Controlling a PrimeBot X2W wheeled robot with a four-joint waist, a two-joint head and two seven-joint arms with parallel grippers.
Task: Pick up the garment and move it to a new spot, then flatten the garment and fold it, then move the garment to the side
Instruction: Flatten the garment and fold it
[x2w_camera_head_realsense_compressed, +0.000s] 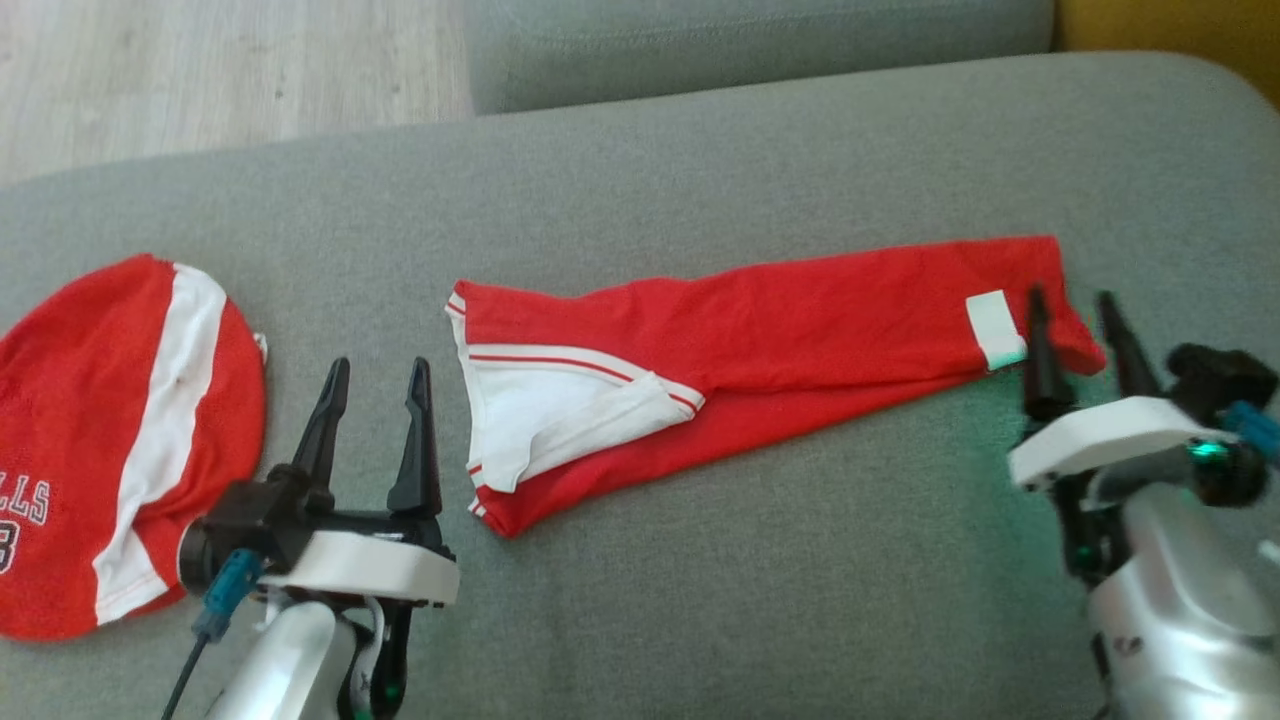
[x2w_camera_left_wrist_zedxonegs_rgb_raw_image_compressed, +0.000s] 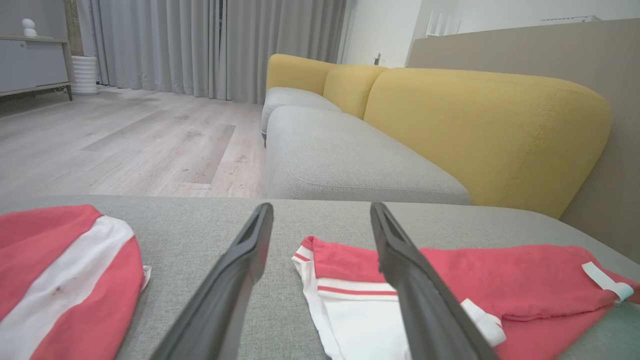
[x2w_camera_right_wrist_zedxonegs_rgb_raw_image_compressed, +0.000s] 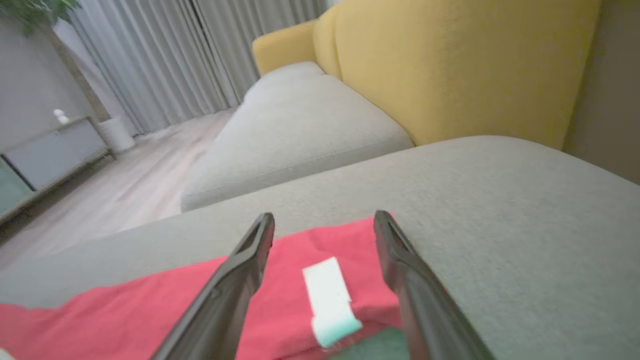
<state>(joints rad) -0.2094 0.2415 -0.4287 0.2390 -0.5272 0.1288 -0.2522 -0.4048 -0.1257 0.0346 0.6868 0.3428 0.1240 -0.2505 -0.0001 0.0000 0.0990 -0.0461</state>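
Note:
My gripper will fold the label end (x2w_camera_head_realsense_compressed: 1046, 300) over, and its label will stick out, because the white label's tip (x2w_camera_head_realsense_compressed: 1004, 354) bends over the near edge of the garment's strip.
A red garment with white trim (x2w_camera_head_realsense_compressed: 760, 345) lies folded into a long strip across the grey sofa cushion (x2w_camera_head_realsense_compressed: 700, 560); its white-trimmed end (x2w_camera_left_wrist_zedxonegs_rgb_raw_image_compressed: 345, 305) points left and its white label (x2w_camera_right_wrist_zedxonegs_rgb_raw_image_compressed: 327, 295) sits at the right end. My left gripper (x2w_camera_head_realsense_compressed: 380, 372) stands open just left of the trimmed end, nothing between its fingers (x2w_camera_left_wrist_zedxonegs_rgb_raw_image_compressed: 240, 265). My right gripper (x2w_camera_head_realsense_compressed: 1070, 300) is open at the strip's right end, its fingers (x2w_camera_right_wrist_zedxonegs_rgb_raw_image_compressed: 400, 270) on either side of the label, above the cloth.
A second red and white garment with lettering (x2w_camera_head_realsense_compressed: 110, 430) lies at the cushion's left edge. Another grey seat (x2w_camera_left_wrist_zedxonegs_rgb_raw_image_compressed: 340, 155) and yellow backrests (x2w_camera_left_wrist_zedxonegs_rgb_raw_image_compressed: 480, 130) stand beyond. Wooden floor (x2w_camera_head_realsense_compressed: 200, 70) lies past the far left edge.

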